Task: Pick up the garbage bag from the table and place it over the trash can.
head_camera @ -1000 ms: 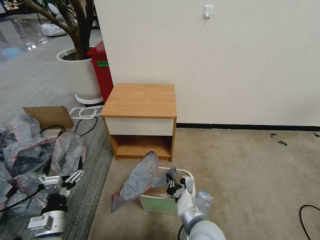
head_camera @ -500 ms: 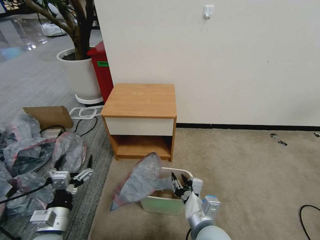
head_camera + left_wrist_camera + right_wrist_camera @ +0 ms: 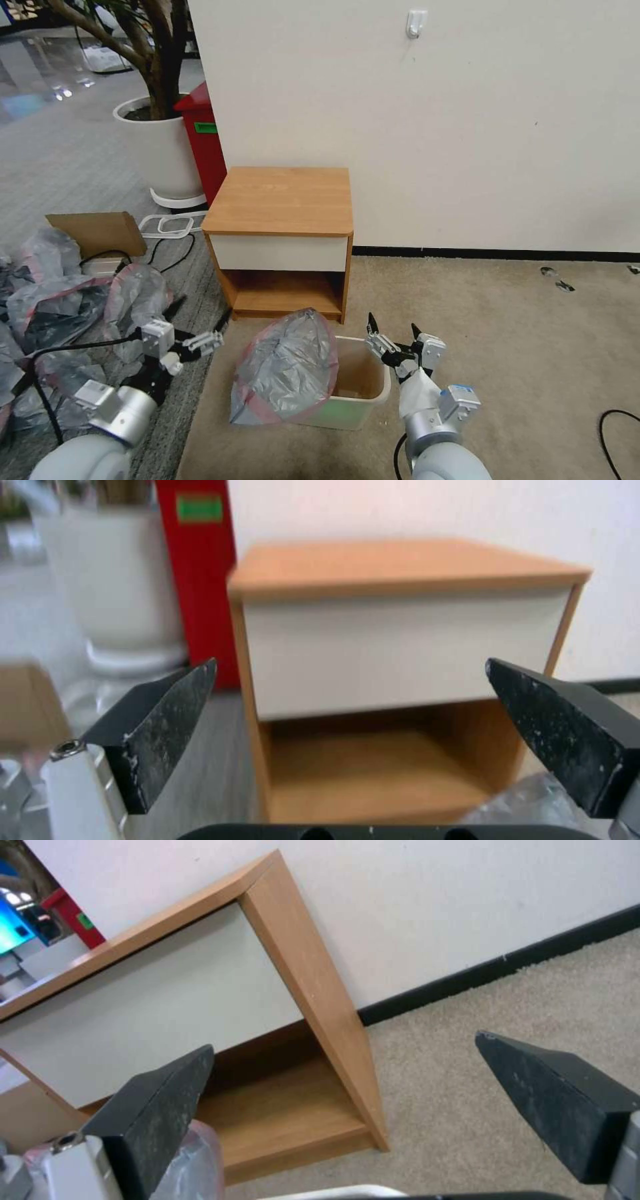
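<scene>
I expect the garbage bag to spread its pink-red rim (image 3: 327, 395) into an opening when I pull it across the trash can, because the bag puffs up in loose folds (image 3: 292, 356).
The garbage bag (image 3: 287, 367), grey with a pink-red rim, hangs over the left half of the cream trash can (image 3: 379, 381) on the carpet, in front of the table (image 3: 280, 200). The can's right half stands uncovered, and its brown inside shows. My right gripper (image 3: 393, 328) is open just right of the can's far right corner, holding nothing. My left gripper (image 3: 200, 317) is open left of the bag, apart from it. In the left wrist view the open left gripper (image 3: 350, 665) faces the table (image 3: 400, 640), with the bag (image 3: 527, 795) at the edge. The right wrist view shows the open right gripper (image 3: 343, 1042), the table (image 3: 153, 1005) and a bit of bag (image 3: 197, 1165).
A pile of similar grey-and-pink bags (image 3: 60, 300) lies on the grey floor at the left, beside a cardboard piece (image 3: 100, 230). A red bin (image 3: 203, 140) and a white planter (image 3: 157, 147) stand behind the table. The wall is close behind. A black cable (image 3: 617, 427) lies at the right.
My right gripper has opened and let go of the bag, then drawn back to the right. The bag has settled over the can's left side. My left gripper has moved right toward the bag.
</scene>
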Available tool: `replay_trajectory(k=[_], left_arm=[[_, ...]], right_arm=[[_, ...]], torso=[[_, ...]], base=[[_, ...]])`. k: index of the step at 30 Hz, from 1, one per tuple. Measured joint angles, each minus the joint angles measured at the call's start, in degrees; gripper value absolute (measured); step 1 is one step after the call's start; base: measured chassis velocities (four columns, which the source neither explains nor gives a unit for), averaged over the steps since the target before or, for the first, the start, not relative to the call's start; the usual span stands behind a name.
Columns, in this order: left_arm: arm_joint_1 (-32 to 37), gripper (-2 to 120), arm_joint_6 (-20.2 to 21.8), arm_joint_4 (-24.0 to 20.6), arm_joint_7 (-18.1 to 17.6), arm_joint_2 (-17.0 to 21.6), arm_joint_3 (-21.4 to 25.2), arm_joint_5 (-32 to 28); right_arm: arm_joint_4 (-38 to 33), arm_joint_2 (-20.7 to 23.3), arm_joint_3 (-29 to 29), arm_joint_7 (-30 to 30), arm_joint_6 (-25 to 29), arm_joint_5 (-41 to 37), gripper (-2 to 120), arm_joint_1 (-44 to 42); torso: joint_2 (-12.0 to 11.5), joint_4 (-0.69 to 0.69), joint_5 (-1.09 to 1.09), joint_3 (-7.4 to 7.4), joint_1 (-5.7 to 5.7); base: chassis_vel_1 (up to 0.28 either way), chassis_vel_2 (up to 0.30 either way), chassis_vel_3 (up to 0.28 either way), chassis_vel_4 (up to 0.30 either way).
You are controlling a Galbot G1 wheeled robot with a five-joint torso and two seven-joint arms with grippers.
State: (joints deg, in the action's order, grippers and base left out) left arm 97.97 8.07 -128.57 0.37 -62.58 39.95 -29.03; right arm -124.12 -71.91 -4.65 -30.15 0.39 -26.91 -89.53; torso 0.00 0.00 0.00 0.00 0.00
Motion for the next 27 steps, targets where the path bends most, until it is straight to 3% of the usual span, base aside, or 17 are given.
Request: replay_trajectory(k=[1,2,3,5,6,7,15,27], left_arm=[[0.00,100,0.00,0.00,0.00,0.00,0.00,0.00],[-1.52,100,8.82,-0.91,1.08,0.06,0.50,-2.42],[-2.47,100,12.99,-0.95,1.59,0.25,0.47,-3.28],[-3.98,100,19.25,0.03,2.50,0.62,-0.06,-3.13],[-3.98,100,19.25,0.03,2.50,0.62,-0.06,-3.13],[-4.64,100,21.95,1.29,3.20,0.73,-0.72,-1.92],[-6.14,100,27.16,6.05,7.70,-0.43,-4.62,-1.95],[-7.79,100,29.38,7.23,8.63,-2.38,-7.82,-6.74]], right_arm=[[0.00,0.00,0.00,0.00,0.00,0.00,100,0.00],[0.28,-0.77,0.41,0.01,0.44,0.73,100,0.02],[0.38,-1.20,0.70,0.02,0.78,1.27,100,0.00],[0.36,-1.74,1.07,0.02,1.27,2.02,100,-0.31],[0.36,-1.74,1.07,0.02,1.27,2.02,100,-0.31],[0.21,-1.87,1.18,0.02,1.55,2.39,100,-0.73],[-0.27,-2.00,0.88,0.55,2.67,4.14,100,-2.36],[0.15,-2.68,1.88,1.07,3.61,6.12,100,-2.84]], torso=[[0.00,0.00,0.00,0.00,0.00],[0.00,-0.01,0.01,0.00,0.00],[0.00,0.00,0.01,0.00,0.00],[0.00,0.00,0.01,0.00,0.00],[0.00,0.00,0.01,0.00,0.00],[0.00,0.00,0.00,0.00,0.00],[0.00,0.00,-0.01,0.00,0.00],[0.00,0.00,0.00,0.00,0.00]], base=[[0.000,0.000,0.000,0.000],[0.000,0.000,0.000,0.000],[0.000,0.000,0.000,0.000],[0.000,0.000,0.000,0.000],[0.000,0.000,0.000,0.000],[0.000,0.000,0.000,0.000],[0.000,0.000,0.000,0.000],[0.000,0.000,0.000,0.000]])
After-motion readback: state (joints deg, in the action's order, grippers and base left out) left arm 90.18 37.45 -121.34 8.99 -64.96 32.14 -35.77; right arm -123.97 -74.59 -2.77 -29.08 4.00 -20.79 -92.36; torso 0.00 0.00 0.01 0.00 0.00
